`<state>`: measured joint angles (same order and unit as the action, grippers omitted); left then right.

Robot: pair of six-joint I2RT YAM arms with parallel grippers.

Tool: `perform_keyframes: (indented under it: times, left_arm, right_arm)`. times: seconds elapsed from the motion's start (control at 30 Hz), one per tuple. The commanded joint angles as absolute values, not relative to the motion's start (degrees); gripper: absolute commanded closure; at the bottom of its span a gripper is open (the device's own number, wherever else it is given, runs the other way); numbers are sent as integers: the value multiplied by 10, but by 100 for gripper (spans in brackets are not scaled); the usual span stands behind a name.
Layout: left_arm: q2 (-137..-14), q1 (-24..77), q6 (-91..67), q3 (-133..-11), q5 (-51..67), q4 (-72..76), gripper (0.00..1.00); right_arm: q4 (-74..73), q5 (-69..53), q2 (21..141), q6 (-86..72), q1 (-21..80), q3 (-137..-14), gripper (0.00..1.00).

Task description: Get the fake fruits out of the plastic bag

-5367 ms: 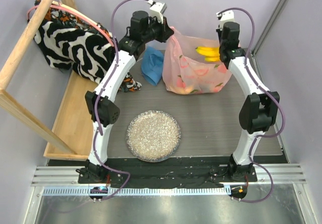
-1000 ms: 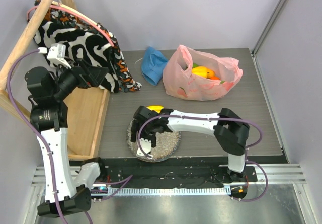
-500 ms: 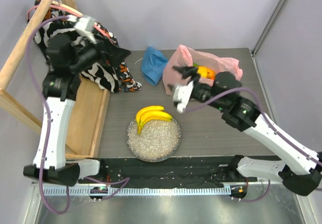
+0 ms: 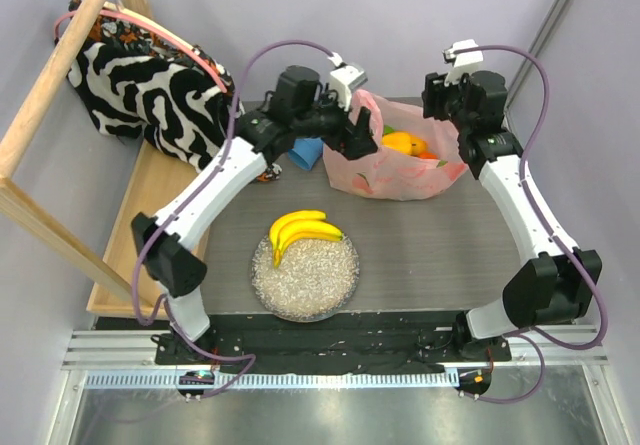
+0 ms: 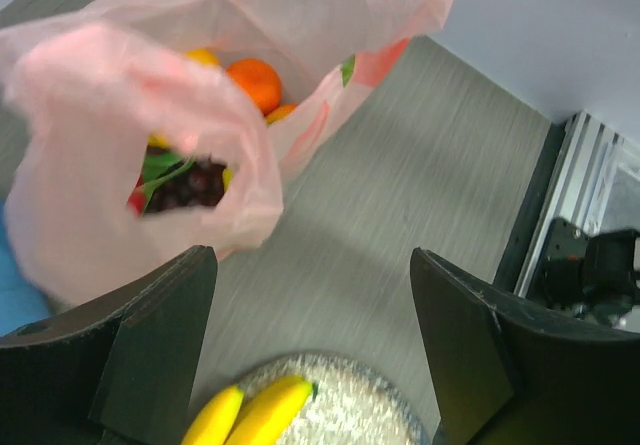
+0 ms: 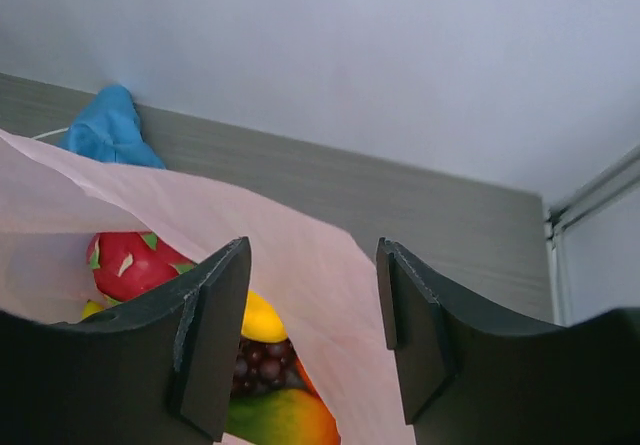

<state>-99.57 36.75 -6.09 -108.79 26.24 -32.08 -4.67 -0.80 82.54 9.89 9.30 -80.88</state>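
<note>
The bag's raised rim (image 5: pixel 120 70) sits between my left gripper and the fruits, so I should pull that gripper back while my right gripper reaches into the bag's opening (image 4: pixel 408 140).
The pink plastic bag (image 4: pixel 400 170) lies at the back of the table with its mouth open. It holds fake fruits: a mango (image 4: pixel 400 143), an orange (image 5: pixel 255 80), dark grapes (image 6: pixel 255 365), a red dragon fruit (image 6: pixel 130 265) and a yellow one (image 6: pixel 262 320). A yellow banana bunch (image 4: pixel 305 230) rests on the speckled plate (image 4: pixel 275 290). My left gripper (image 4: pixel 352 137) hovers open at the bag's left rim (image 5: pixel 130 165), with nothing between its fingers. My right gripper (image 6: pixel 312 325) is open above the bag's right rim (image 6: pixel 330 275), and the pink film lies between its fingers, untouched.
A blue cloth (image 4: pixel 308 151) sits just left of the bag, partly under the left arm. Black-and-white patterned fabric (image 4: pixel 150 90) hangs over a wooden rack (image 4: pixel 40 115) at the far left, above a wooden board (image 4: pixel 150 235). Walls close in behind the bag.
The right gripper left the plate, where the banana bunch stayed, and rose to the bag's right rim. The left arm swung from the rack side across to the bag's left rim.
</note>
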Motion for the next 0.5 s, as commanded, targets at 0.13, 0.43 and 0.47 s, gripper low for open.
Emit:
perform_keyframes:
  times: [0.13,0.43,0.47]
  left_arm:
    - [-1109,398,-141,-1221,193,-239,14]
    - [-1148,417,-149,-1212,90,-242,45]
    - [-1144,417,-146,-1193,93,-243,52]
  right_arm:
    - [-22,-67,818,1,88,-783,41]
    - [-4,-83,819,-54,88,-679,43]
    - [-3,-87,820,-52,89,-668,43]
